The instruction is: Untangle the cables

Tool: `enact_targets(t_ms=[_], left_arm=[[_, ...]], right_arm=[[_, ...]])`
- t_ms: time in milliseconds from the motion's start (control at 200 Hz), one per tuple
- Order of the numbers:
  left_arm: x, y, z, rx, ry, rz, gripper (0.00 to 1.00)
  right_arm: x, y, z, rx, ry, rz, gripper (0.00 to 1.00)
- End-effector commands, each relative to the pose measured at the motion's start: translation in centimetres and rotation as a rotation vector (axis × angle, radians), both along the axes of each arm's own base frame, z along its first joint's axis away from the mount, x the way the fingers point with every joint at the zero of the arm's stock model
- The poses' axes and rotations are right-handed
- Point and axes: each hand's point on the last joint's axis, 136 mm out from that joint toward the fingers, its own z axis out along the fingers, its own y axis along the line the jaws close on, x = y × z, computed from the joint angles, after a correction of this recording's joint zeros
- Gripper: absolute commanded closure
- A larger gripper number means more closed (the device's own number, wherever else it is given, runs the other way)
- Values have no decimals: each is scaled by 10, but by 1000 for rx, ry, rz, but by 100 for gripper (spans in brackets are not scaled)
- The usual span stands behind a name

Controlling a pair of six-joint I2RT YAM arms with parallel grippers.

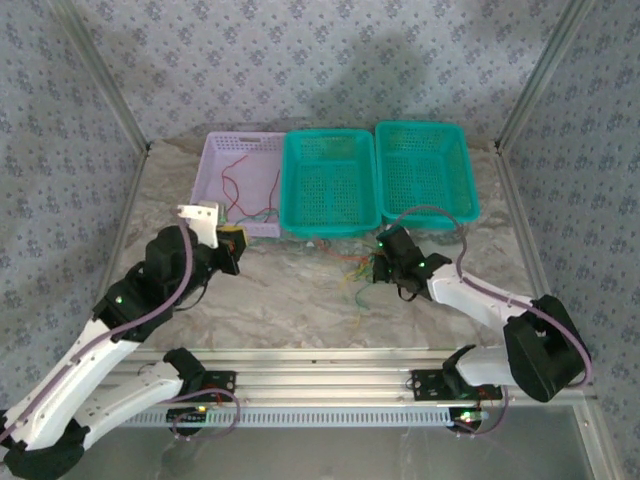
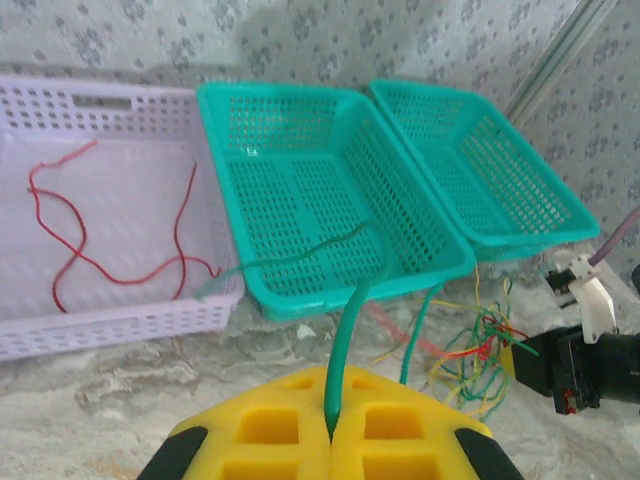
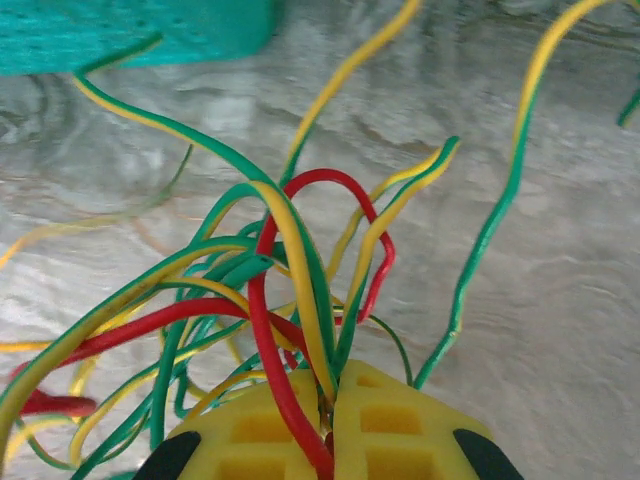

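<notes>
The green cable hangs clear of the tangle, so my left gripper should keep going to the empty middle teal basket and let go of the cable inside it.
The cables are thin red, green and yellow wires. Most of them lie in a tangle on the marble tabletop in front of the middle basket, and the tangle also shows at the right of the left wrist view. My right gripper is shut on that bundle, with red, yellow and green strands fanning out from its yellow fingers. My left gripper is shut on a single green cable, which runs up across the teal basket's rim toward the purple basket. A red cable lies loose inside the purple basket.
Three baskets stand side by side at the back: the purple basket on the left, a teal basket in the middle and another teal basket on the right. Bare marble lies between the arms. Metal frame rails edge the table.
</notes>
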Motion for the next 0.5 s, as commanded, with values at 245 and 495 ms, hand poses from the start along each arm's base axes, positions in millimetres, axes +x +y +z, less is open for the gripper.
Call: enact_targets(t_ms=[245, 495], left_arm=[[2, 1, 19, 2, -45, -2, 100], [10, -9, 22, 3, -45, -15, 100]], right_arm=[[-4, -3, 13, 20, -33, 22, 100], [-6, -1, 22, 31, -53, 34, 100]])
